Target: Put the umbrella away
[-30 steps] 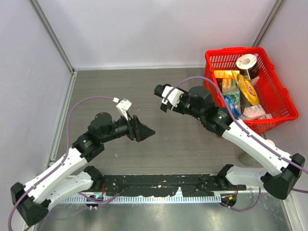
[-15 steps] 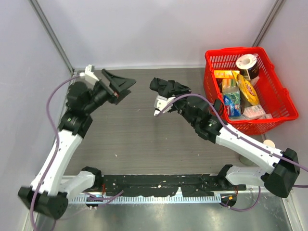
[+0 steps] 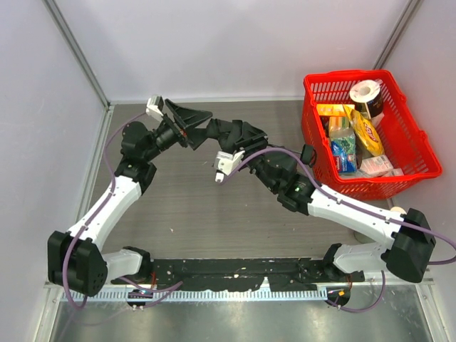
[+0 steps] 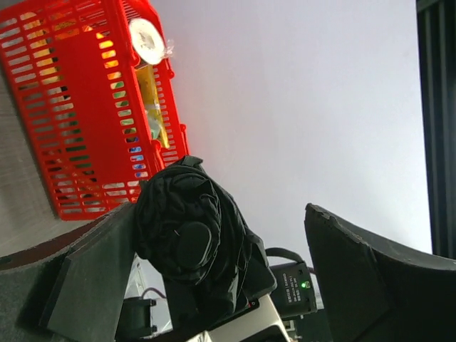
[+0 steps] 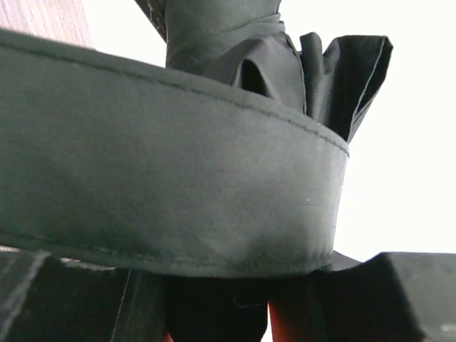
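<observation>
I keep moving my left gripper over the gathered fabric [image 3: 239,134] and close it there, because the black umbrella's loose end [image 3: 215,130] faces its open fingers.
The black folded umbrella [image 3: 234,132] is a crumpled bundle held above the table's far middle. My right gripper [image 3: 241,144] is shut on it from below. In the right wrist view the umbrella's fabric and strap band [image 5: 178,185] fill the frame, and the gripper [image 5: 235,313] is mostly hidden under them. My left gripper [image 3: 202,122] is open, pointing right, with its tips at the umbrella's left end. In the left wrist view the umbrella [image 4: 189,239] sits between the spread jaws of the left gripper [image 4: 221,214], close against the left finger [image 4: 92,278].
A red basket [image 3: 410,146] full of groceries stands at the far right, and it shows in the left wrist view [image 4: 78,107]. Grey walls close the back and sides. A black strip [image 3: 235,274] runs along the near edge between the arm bases.
My left arm swung from the table's middle to the far left, then brought its open gripper up to the umbrella. My right arm carried the umbrella left, toward the left gripper.
</observation>
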You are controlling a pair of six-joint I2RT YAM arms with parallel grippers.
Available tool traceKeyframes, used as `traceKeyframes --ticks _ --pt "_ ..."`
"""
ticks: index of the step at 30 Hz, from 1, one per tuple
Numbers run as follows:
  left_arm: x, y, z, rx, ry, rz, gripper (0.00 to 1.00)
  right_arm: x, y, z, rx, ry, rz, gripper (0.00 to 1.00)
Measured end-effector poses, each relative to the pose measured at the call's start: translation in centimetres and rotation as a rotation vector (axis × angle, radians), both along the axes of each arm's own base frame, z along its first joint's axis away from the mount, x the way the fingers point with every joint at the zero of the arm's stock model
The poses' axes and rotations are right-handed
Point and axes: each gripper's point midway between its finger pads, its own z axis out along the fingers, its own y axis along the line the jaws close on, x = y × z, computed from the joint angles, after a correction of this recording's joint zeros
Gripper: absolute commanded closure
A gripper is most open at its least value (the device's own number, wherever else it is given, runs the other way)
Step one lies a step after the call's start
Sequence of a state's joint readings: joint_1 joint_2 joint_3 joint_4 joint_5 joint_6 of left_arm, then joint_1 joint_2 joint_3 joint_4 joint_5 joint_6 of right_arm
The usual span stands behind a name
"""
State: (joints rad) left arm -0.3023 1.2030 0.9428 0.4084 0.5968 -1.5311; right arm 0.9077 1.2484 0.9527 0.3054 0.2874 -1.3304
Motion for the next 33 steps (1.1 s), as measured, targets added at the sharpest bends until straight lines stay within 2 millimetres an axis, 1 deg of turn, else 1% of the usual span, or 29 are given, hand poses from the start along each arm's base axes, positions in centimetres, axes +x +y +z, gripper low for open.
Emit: traceKeyframes --ticks 3,9,16,23,25,27,29,33 --pt "0.3 -0.4 -0.3 -0.025 -0.016 -0.009 0.00 0.2 0.3 -0.3 0.001 0.000 -0.005 0.99" --pt "0.4 -2.2 -1.0 -0.045 -0.025 -0.049 0.00 0.6 0.0 -0.6 -0.006 0.006 -0.029 0.99" --pt "0.4 -2.6 -1.5 -0.042 -0.021 -0.039 0.00 0.6 0.0 -0.6 -0.007 0.006 -0.037 0.99" --pt "-0.6 -4.0 -1.7 -0.041 -0.020 -0.086 0.00 -0.1 0.8 -0.6 -0.008 0.007 -0.015 0.99" --pt "-0.6 -4.0 -1.7 -0.041 -0.019 -0.084 0.05 -0.1 0.8 -0.7 -0.009 0.007 -0.015 0.99" --pt "-0.6 -4.0 -1.7 -0.043 -0.019 -0.084 0.13 -0.1 0.8 -0.6 -0.009 0.007 -0.016 0.99" --pt "-0.5 -4.0 -1.6 -0.048 -0.023 -0.085 0.30 -0.1 0.8 -0.4 -0.007 0.004 -0.019 0.99" --pt "-0.2 -4.2 -1.7 -0.061 -0.022 -0.093 0.50 -0.1 0.6 0.4 0.006 -0.009 -0.029 0.99"
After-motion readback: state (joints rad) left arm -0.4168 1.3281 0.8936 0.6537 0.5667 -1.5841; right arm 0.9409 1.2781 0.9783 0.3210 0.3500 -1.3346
